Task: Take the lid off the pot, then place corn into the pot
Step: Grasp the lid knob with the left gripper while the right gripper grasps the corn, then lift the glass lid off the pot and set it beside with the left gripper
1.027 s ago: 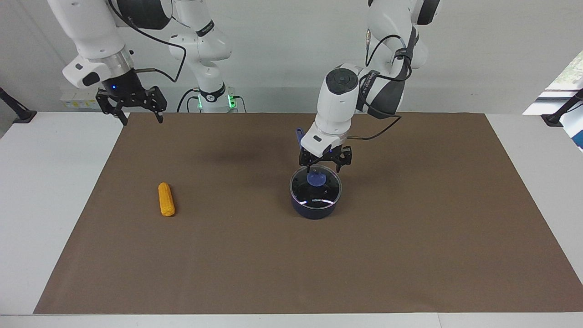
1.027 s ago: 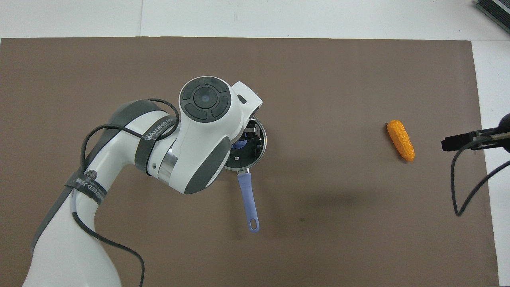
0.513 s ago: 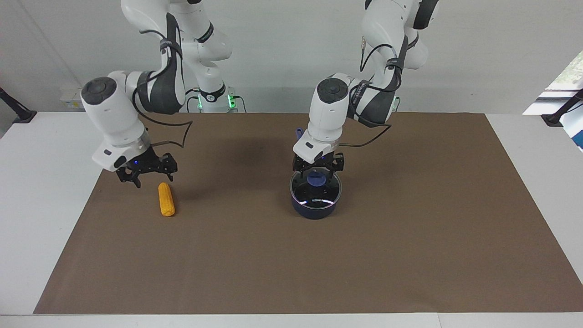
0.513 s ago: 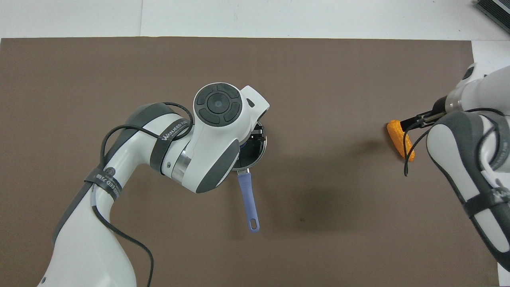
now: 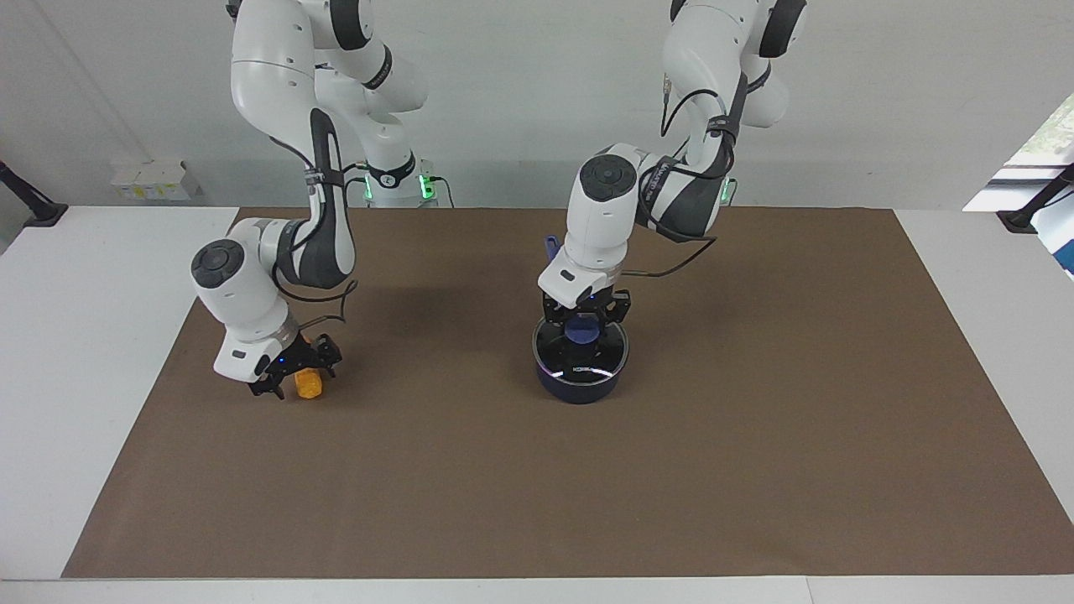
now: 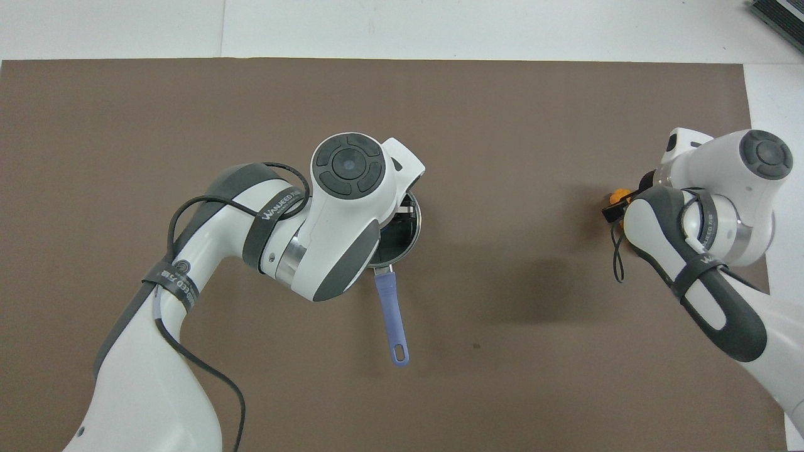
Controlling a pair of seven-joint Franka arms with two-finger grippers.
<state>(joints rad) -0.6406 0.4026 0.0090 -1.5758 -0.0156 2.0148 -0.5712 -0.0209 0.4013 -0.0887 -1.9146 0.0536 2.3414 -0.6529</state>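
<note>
My gripper will find the dark blue pot empty when it brings the orange corn over, because only plain darkness can be seen through the glass lid.
The dark blue pot stands mid-mat with the glass lid on it. Its long handle points toward the robots. My left gripper is down at the lid's blue knob. In the overhead view the left wrist covers most of the lid. The orange corn lies on the mat toward the right arm's end. My right gripper is low over it, open, with a finger on either side. In the overhead view only a bit of the corn shows beside the right gripper.
A brown mat covers most of the white table. Nothing else lies on it.
My right arm has come down from high up beside the corn onto it. My left gripper has sunk lower onto the lid's knob. Pot, lid and corn have not moved.
</note>
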